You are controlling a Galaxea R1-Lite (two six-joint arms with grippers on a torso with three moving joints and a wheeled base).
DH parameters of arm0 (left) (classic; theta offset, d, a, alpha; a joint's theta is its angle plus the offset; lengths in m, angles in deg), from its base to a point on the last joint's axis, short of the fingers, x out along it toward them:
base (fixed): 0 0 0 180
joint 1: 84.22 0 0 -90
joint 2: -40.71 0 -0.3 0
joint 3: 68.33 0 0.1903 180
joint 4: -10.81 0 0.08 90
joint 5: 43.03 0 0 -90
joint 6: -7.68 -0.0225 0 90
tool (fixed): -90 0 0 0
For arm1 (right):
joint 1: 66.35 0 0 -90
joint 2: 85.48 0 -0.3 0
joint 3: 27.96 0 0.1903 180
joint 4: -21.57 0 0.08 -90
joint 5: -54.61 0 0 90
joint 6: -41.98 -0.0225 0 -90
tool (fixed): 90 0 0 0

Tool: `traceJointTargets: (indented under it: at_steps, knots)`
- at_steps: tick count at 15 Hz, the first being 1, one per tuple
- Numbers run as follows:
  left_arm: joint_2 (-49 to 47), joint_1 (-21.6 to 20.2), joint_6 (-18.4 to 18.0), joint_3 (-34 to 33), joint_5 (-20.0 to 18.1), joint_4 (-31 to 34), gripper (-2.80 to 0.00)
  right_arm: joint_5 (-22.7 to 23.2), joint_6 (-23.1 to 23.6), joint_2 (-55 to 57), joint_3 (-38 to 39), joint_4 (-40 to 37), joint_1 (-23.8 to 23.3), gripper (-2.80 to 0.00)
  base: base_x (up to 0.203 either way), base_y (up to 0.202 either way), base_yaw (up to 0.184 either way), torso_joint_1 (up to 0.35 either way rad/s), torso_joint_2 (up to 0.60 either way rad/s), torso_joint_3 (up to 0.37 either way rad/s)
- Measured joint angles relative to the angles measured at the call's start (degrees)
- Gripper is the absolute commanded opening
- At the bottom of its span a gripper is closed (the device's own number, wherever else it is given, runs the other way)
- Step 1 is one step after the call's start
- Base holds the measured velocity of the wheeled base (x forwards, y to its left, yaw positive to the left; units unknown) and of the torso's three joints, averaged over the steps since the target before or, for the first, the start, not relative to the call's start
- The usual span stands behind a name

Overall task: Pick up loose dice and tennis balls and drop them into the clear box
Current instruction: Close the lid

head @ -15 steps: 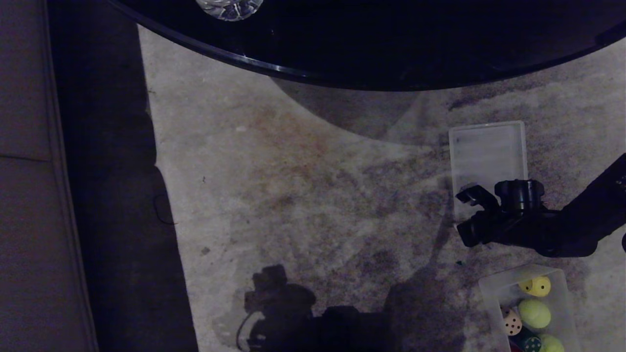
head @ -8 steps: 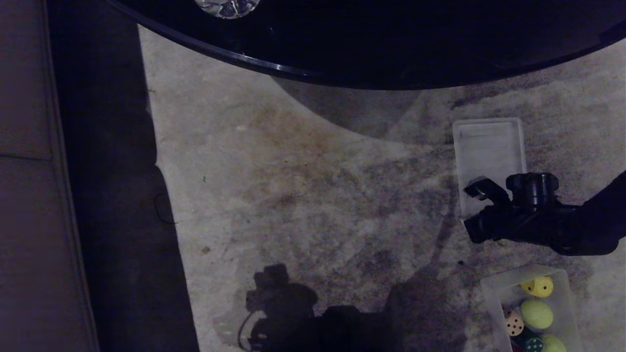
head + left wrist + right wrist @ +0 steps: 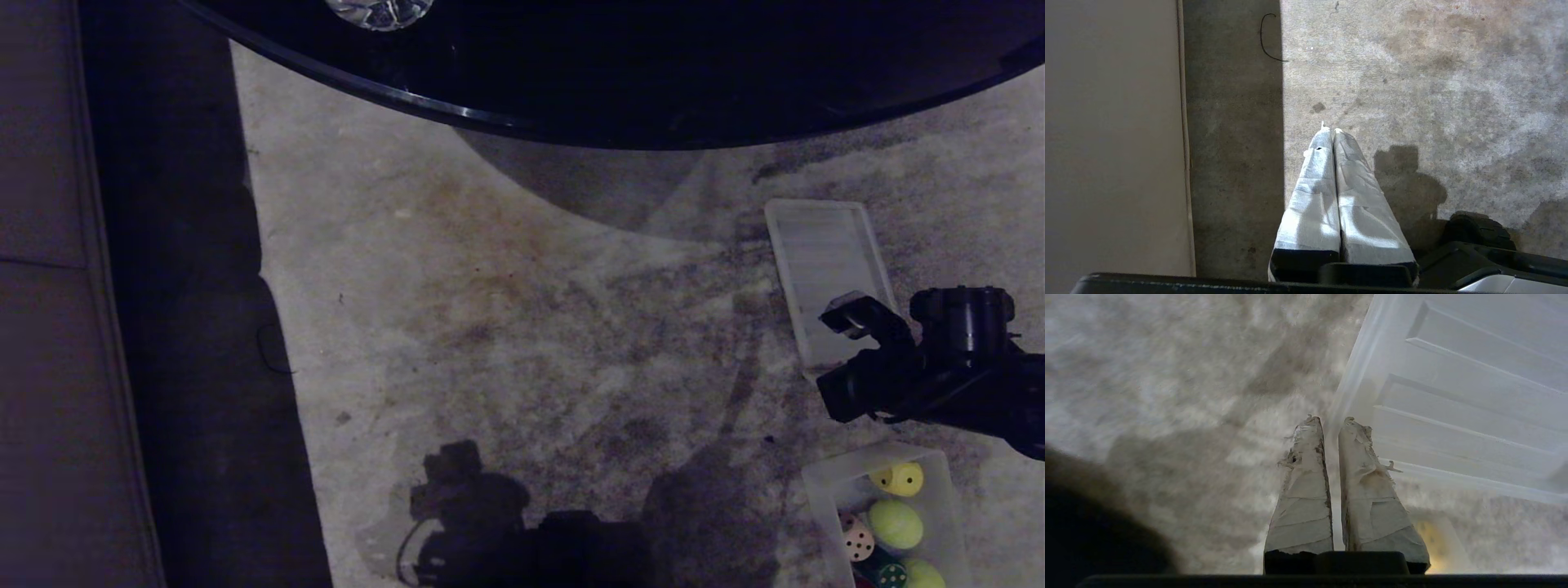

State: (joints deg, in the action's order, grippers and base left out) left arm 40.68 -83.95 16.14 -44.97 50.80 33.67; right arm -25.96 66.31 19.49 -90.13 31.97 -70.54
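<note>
The lid hangs crooked while my right gripper pinches the lid's near corner [image 3: 809, 372], so next I lay it flat, open and turn my gripper at that same near corner.
The clear box [image 3: 818, 483] sits on the carpet at the lower right. It holds a yellow die [image 3: 902, 479], a beige die [image 3: 856, 541], a dark green die [image 3: 888, 573] and two tennis balls [image 3: 895, 523] [image 3: 922, 574]. Just beyond the box my right gripper [image 3: 845, 314] is shut on the near edge of a flat ribbed translucent lid [image 3: 824, 253]. In the right wrist view that lid [image 3: 1453, 375] has its rim pinched between the right gripper's [image 3: 1329, 422] taped fingertips. My left gripper [image 3: 1329, 130] hangs shut and empty over bare carpet.
A round black table [image 3: 653, 73] spans the far side, with a glass object [image 3: 380, 12] on it. A grey sofa [image 3: 41, 327] and a dark floor strip [image 3: 188, 327] run along the left. Pale stained carpet [image 3: 490, 327] fills the middle.
My right gripper has swung to the right, and the lid has shifted and turned with it. The box and its contents have stayed put.
</note>
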Motion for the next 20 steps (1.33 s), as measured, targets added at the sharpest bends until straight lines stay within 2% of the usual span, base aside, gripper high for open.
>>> traceJointTargets:
  at_steps: [8,12,17,20]
  knots:
    - [0.0,0.0,0.0,0.0,0.0,0.0,-2.8,-0.4,-0.2,-8.3,8.3,-0.2,-0.7,-2.8,0.0,0.0,0.0,0.0,0.0,0.0]
    - [0.0,0.0,0.0,0.0,0.0,0.0,-2.8,-2.0,-0.3,-7.7,11.6,0.0,-0.6,-2.8,0.0,0.0,0.0,0.0,0.0,0.0]
    - [0.0,0.0,0.0,0.0,0.0,0.0,-2.8,-2.0,-1.5,-0.1,7.2,2.3,-0.4,-2.8,0.0,0.0,0.0,0.0,0.0,0.0]
    - [0.0,0.0,0.0,0.0,0.0,0.0,-2.8,-2.0,-5.1,5.8,3.6,8.2,0.2,-2.8,0.0,0.0,0.0,0.0,0.0,0.0]
